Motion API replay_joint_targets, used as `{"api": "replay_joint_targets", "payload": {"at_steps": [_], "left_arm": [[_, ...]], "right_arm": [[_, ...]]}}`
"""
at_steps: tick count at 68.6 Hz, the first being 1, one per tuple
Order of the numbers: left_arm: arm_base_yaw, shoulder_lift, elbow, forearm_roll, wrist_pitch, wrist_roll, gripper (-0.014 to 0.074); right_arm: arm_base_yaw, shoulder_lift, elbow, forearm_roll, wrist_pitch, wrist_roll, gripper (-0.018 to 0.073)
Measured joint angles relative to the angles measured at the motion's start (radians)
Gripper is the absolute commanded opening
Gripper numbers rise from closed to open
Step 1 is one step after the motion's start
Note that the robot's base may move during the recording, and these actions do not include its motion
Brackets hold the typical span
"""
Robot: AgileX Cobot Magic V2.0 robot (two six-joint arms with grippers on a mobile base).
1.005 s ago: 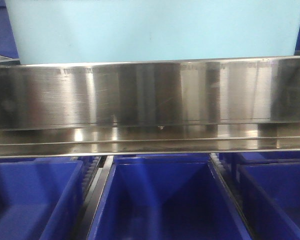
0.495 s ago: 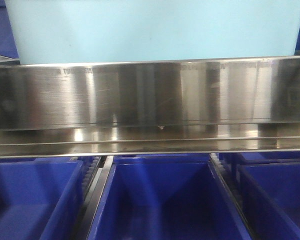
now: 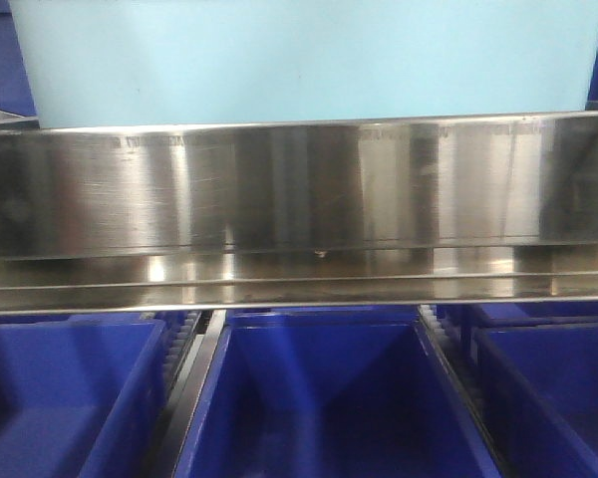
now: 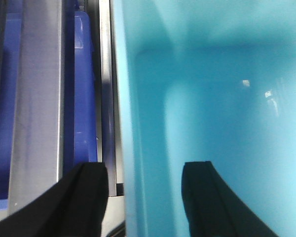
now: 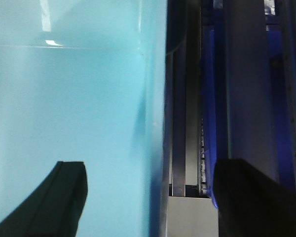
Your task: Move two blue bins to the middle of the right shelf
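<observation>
Dark blue (image 3: 2, 62) can be seen beyond both edges of the pale sky-blue bin (image 3: 309, 62), so the robot should expect dark blue bins hidden behind that bin when lifting it.
One pale sky-blue bin (image 3: 309, 60) fills the top of the front view and stands just behind the shiny steel front rail of the right shelf middle (image 3: 299, 189). My left gripper (image 4: 144, 165) is open and straddles the bin's left wall (image 4: 133, 98): one finger is outside it, the other inside the tub. My right gripper (image 5: 153, 163) is open as well, set astride the bin's right wall (image 5: 155, 98). Gaps show between the fingers and the walls on both sides.
Up to three dark blue bins (image 3: 329, 398) sit side by side on the level below the rail. Beside the pale bin are another dark blue bin (image 4: 84, 89) and grey steel rack parts (image 4: 37, 98) on the left, and steel bars (image 5: 244, 98) on the right.
</observation>
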Motion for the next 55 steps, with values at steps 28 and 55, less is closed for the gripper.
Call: {"api": "replay_joint_targets", "payload": {"at_steps": [28,55], "left_arm": [[0.000,0.000,0.000,-0.001,0.000,0.000,0.0167],[0.000,0.000,-0.002,0.009,0.005,0.000,-0.0111]], "right_arm": [[0.000,0.000,0.000,0.000,0.000,0.000,0.0152],[0.000,0.000,0.000,0.005,0.002,0.000,-0.0162]]}}
